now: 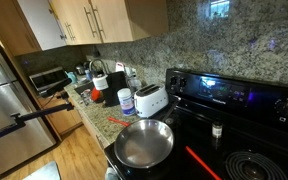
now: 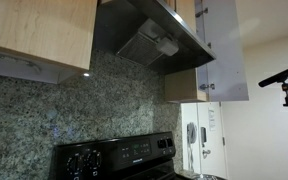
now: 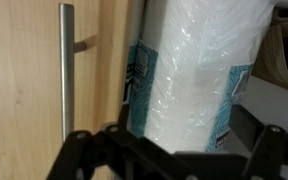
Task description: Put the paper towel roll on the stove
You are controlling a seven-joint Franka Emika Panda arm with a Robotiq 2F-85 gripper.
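Note:
Both sides of the paper towel roll (image 3: 189, 85) line up with my gripper's open fingers, so I keep moving in until its wrap (image 3: 177, 122) fills my fingers and then close them.
The paper towel roll (image 3: 189, 75) fills the wrist view: white, in shiny wrap with teal print, standing upright beside a wooden cabinet door. My gripper (image 3: 172, 138) is open, with one black finger on each side of the roll's lower part. I cannot tell whether the fingers touch it. The roll does not show in either exterior view. The stove (image 1: 239, 140) is a black coil-top range at the right of an exterior view, and its back panel also shows in an exterior view (image 2: 114, 158).
A silver frying pan (image 1: 144, 143), a red utensil (image 1: 202, 163) and a small shaker (image 1: 217, 130) are on the stove. A white toaster (image 1: 151, 100) and a white canister (image 1: 126, 100) stand on the counter. A metal door handle (image 3: 66, 70) is left of the roll. A range hood (image 2: 149, 40) hangs above.

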